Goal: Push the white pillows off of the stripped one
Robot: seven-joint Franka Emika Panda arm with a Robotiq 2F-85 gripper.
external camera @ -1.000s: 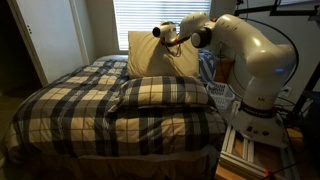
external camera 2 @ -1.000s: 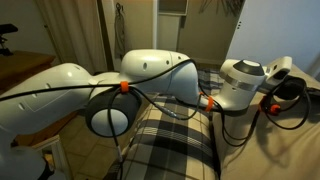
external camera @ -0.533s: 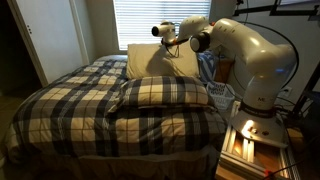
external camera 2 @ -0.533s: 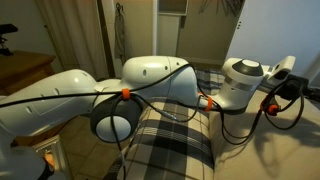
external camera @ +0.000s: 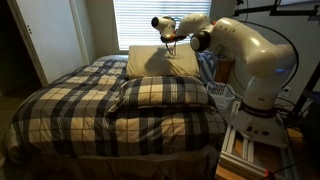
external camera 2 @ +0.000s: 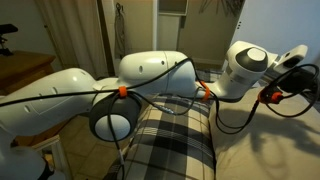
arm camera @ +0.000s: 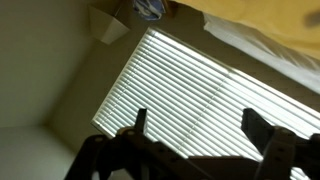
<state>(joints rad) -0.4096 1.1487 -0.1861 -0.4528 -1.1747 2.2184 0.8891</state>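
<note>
My gripper's open fingers point at the window blinds (arm camera: 195, 100) beyond the white pillow's top edge. I should lift them clear and tilt them down over the white pillow (external camera: 160, 63).
In an exterior view a cream white pillow (external camera: 160, 62) stands at the head of the bed under the window. The stripped pillow (external camera: 160, 93), in dark plaid, lies flat just in front of it. My gripper (external camera: 158, 23) hovers above the white pillow's top edge, apart from it. In the wrist view the gripper (arm camera: 200, 126) is open. Its two dark fingers (arm camera: 262, 130) stand wide apart against the window blinds with nothing between them. A cream surface (arm camera: 275, 30) fills that view's top right corner. A pale cream surface (external camera 2: 265, 150) lies below the wrist.
The plaid bedspread (external camera: 90, 115) covers the bed. The window blinds (external camera: 145, 20) hang right behind the gripper. The arm's white base (external camera: 255, 100) stands at the bed's side next to a basket (external camera: 222, 93). A door (external camera: 50, 40) is beyond the bed.
The jaws have opened and the gripper has risen above the white pillow. The pillow, held up higher a second ago, has dropped back lower against the head of the bed.
</note>
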